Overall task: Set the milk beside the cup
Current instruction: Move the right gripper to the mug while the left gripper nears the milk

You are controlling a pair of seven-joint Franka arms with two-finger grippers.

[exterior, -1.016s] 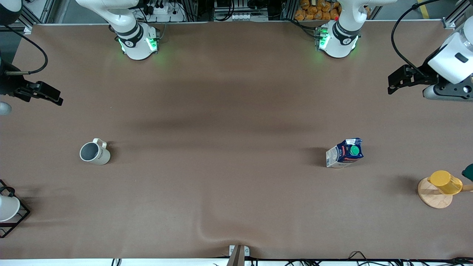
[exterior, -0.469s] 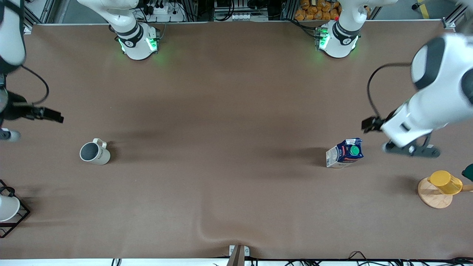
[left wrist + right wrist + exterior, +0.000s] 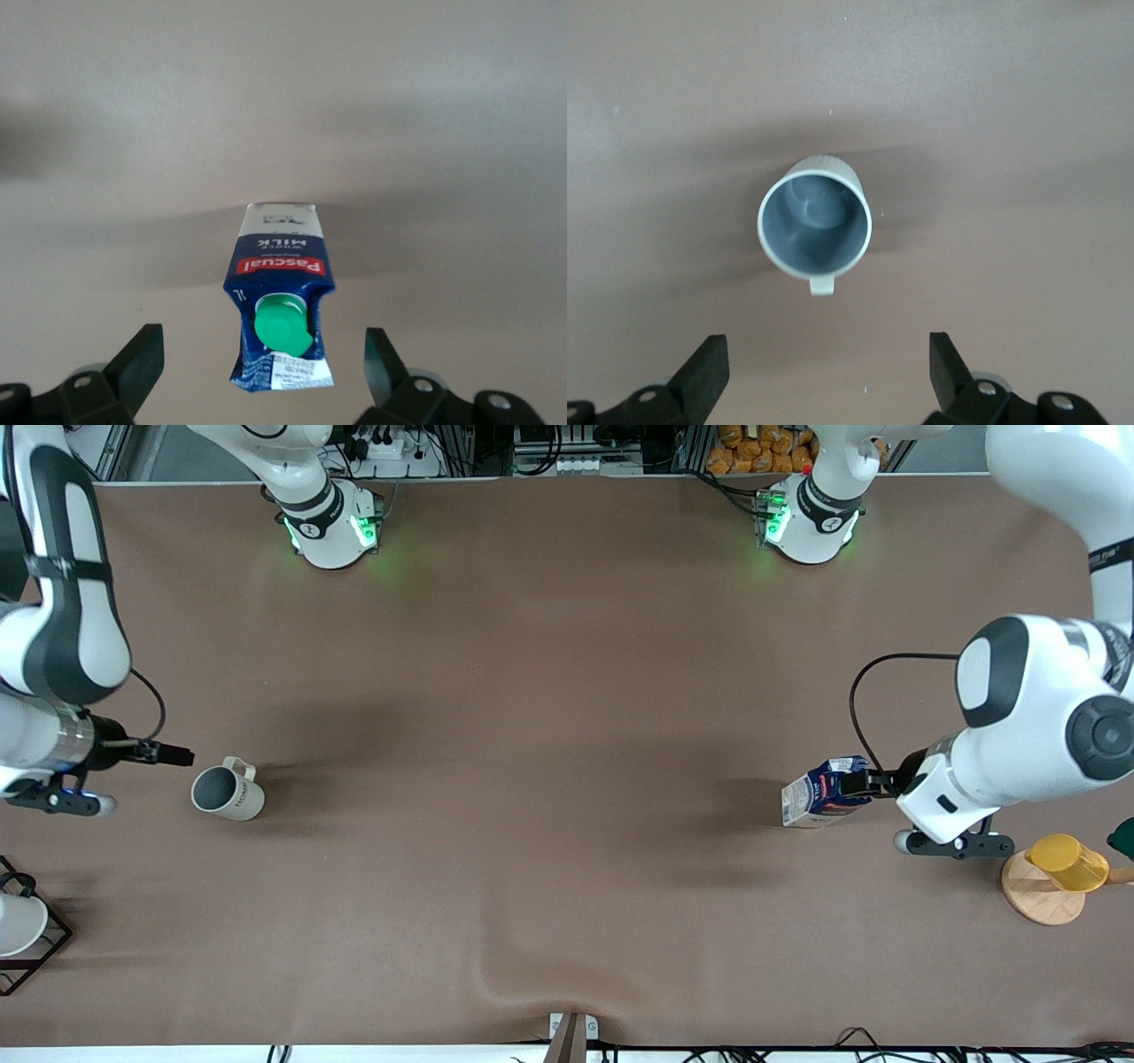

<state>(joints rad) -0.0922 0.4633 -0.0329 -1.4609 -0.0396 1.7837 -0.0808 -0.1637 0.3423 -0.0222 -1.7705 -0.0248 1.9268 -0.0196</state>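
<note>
The cup (image 3: 228,788) is standing far across from the milk, so my right gripper needs to shift the cup to the table's middle (image 3: 569,797) first, and then my left gripper should bring the milk.
The milk (image 3: 822,792), a dark-blue and white carton with a green cap, stands upright on the brown table toward the left arm's end. My left gripper (image 3: 864,783) is open right beside its top. In the left wrist view the carton (image 3: 279,266) sits between and just ahead of the spread fingers of that gripper (image 3: 263,345), untouched. The cup (image 3: 228,790), a cream mug with a grey inside, stands toward the right arm's end. My right gripper (image 3: 173,755) is open beside it. In the right wrist view the mug (image 3: 815,223) lies ahead of the empty gripper (image 3: 828,350).
A yellow cup (image 3: 1067,861) hangs on a wooden mug stand with a round base (image 3: 1036,895) close to the left arm's wrist. A black wire rack (image 3: 40,948) holds a white cup (image 3: 16,923) at the right arm's end. The table cover has a wrinkle (image 3: 496,983) near the front edge.
Both arms have swung in from the table's ends and come down. The left gripper has arrived at the milk carton, the right gripper at the mug. Carton and mug have not moved.
</note>
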